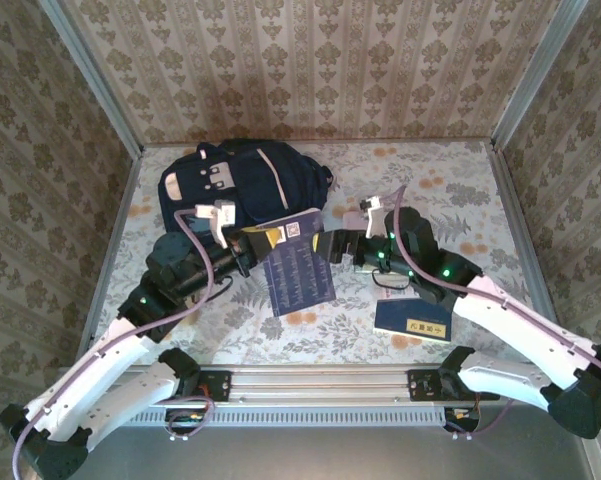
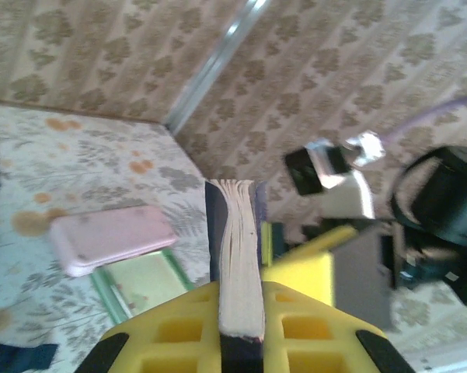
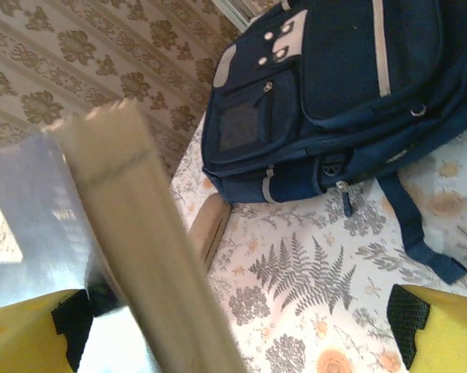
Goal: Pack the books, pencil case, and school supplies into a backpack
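The dark blue book (image 1: 301,273) will stay closed when the robot carries it to the backpack, because the gripper fingers pinch its covers together, though the pages (image 3: 149,233) fan a little at the far end.
The navy backpack (image 1: 245,180) lies at the back of the table, its front pockets facing the right wrist camera (image 3: 350,93). My left gripper (image 1: 258,243) is shut on the dark blue book (image 1: 298,265), which hangs tilted above the table; its pale page edge (image 2: 239,249) stands between the yellow fingers (image 2: 171,326). My right gripper (image 3: 241,342) stands open just right of that book, whose page edge (image 3: 148,249) passes close by its left finger (image 3: 23,334). The pink pencil case (image 2: 113,239) lies on the table, overlapping the green-and-white pad (image 2: 144,284). A navy book with a yellow label (image 1: 412,320) lies front right.
A loose backpack strap (image 3: 419,233) trails over the floral tablecloth (image 1: 460,200). A tan, rounded, oblong object (image 3: 210,225) lies by the backpack's lower corner. Patterned walls and metal posts (image 1: 95,80) close in the table on three sides.
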